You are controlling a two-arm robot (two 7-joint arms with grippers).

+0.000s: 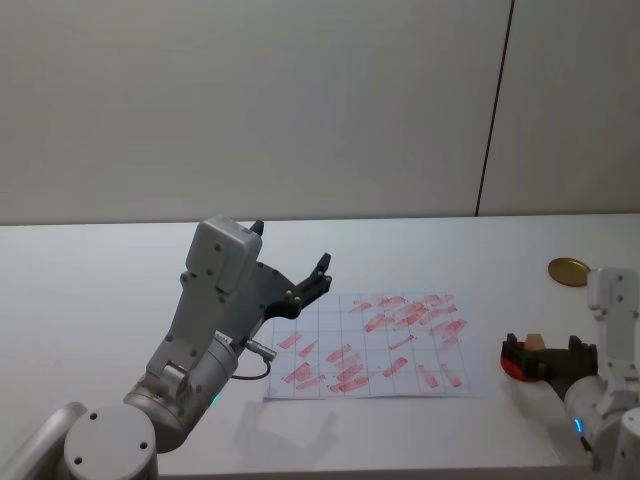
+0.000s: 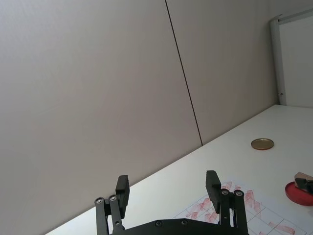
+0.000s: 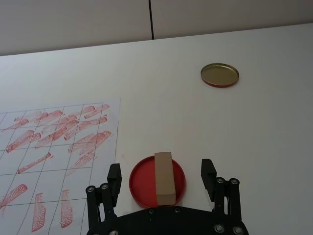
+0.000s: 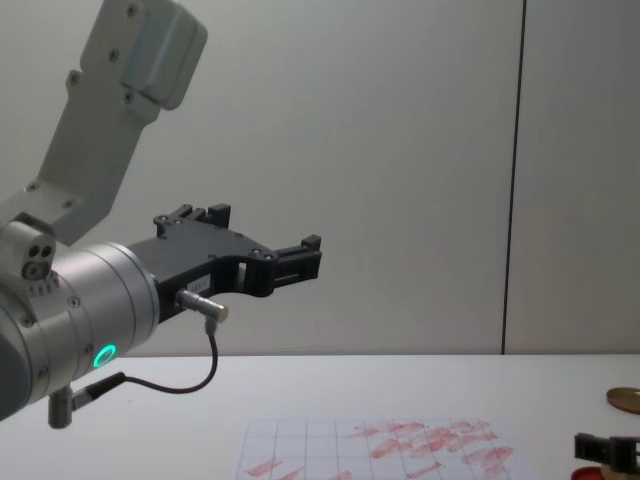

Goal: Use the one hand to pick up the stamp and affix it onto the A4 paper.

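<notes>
The stamp sits on a disc that is as red as the prints. The stamp will make another red print when I push it down.
The stamp, a small tan wooden block, lies across a flat red disc on the white table, just right of the A4 paper. My right gripper is low over the disc and open. Its fingers stand one on each side of the stamp with a gap to each. From the head view, the stamp peeks out between the fingers of the right gripper. The A4 paper is covered with red prints. My left gripper hangs open in the air above the paper's left edge, holding nothing.
A flat gold disc lies at the far right of the table, beyond the red disc. A pale wall runs behind the table. My raised left arm looms over the near left side.
</notes>
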